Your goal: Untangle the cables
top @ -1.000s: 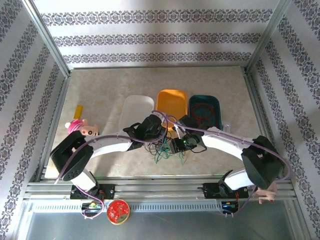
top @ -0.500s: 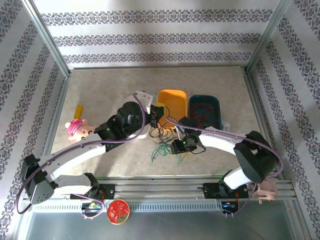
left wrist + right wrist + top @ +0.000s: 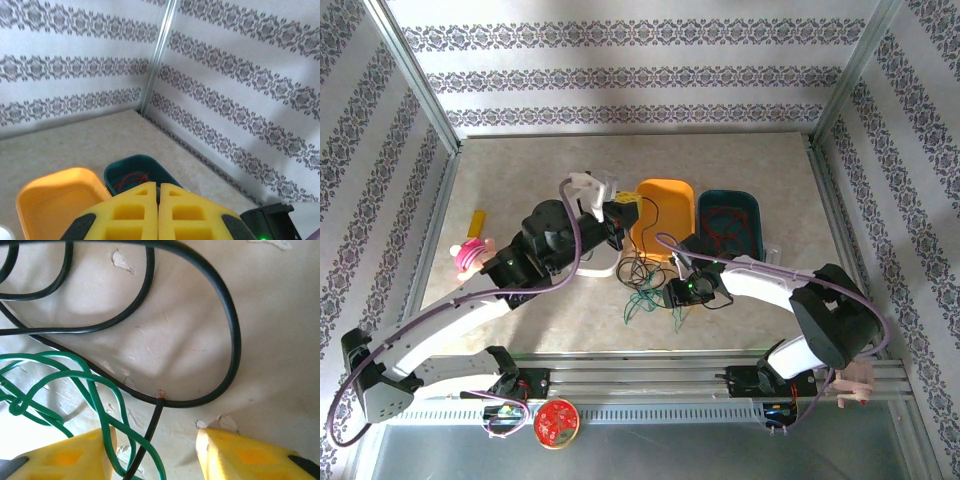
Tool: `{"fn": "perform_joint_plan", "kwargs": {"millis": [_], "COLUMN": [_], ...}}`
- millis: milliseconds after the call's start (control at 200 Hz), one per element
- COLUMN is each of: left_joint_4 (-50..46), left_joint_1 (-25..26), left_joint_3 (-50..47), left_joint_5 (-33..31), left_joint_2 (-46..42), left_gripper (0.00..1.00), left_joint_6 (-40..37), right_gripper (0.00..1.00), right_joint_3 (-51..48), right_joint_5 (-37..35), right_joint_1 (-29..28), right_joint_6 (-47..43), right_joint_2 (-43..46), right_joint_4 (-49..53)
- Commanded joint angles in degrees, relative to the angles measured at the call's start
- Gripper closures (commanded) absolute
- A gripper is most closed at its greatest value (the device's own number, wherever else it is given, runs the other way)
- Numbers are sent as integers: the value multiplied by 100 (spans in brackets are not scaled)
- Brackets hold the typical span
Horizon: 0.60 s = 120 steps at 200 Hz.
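Observation:
The black cable is caught in the green cable (image 3: 642, 294), so my left gripper should put the black cable's raised end down in the white tray (image 3: 603, 262) before my right gripper pulls the other.
My left gripper (image 3: 625, 215) is raised above the table near the orange tray and is shut (image 3: 159, 186); thin strands of the black cable (image 3: 638, 262) hang from it down to the tangle. On the table lies the green cable (image 3: 642, 300), mixed with the black one. Low over that tangle, my right gripper (image 3: 682, 292) stands open (image 3: 154, 436). Between its fingers run loops of the green cable (image 3: 75, 375) and one cut end of the black cable (image 3: 230, 340). A red cable (image 3: 725, 222) lies coiled in the teal tray (image 3: 125, 167).
An orange tray (image 3: 665, 200) and the teal tray (image 3: 750, 200) stand side by side behind the tangle. A white tray (image 3: 600, 268) is mostly hidden under my left arm. A pink toy (image 3: 475, 255) and a yellow block (image 3: 476, 220) lie at the left.
My left arm has risen from the tangle and swung back and left, drawing black cable strands up with it. The right gripper has stayed low over the tangle.

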State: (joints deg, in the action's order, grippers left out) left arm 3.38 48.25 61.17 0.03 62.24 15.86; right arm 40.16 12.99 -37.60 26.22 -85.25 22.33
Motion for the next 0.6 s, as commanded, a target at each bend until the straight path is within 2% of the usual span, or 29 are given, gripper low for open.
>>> {"fn": "perform_joint_plan", "kwargs": {"millis": [0,220,300,435,595], "left_joint_4": [405,496,458,288,213], "left_joint_1": [-79,-79,-79,-79,-143], "left_joint_3": [359,797,908,968,982], "left_joint_5": [-221,-5,-127,-1054,-2006], "left_joint_2": [-355,-547,-534,-384,-116], "left_gripper": [100,100,100,100,100], "left_joint_6": [-483,-823,-916,-1162,-1322], "right_gripper": [50,50,50,49,43], "right_joint_3": [-293,-325,-334,-410,-559], "right_joint_5": [-84,-104,-139,-305,-925], "right_joint_1": [38,98,114,126,120], "right_joint_6": [136,173,188,191,241], "right_joint_2": [-63,-30,6,373,1482], "right_joint_4": [102,95,91,23,-34]}}
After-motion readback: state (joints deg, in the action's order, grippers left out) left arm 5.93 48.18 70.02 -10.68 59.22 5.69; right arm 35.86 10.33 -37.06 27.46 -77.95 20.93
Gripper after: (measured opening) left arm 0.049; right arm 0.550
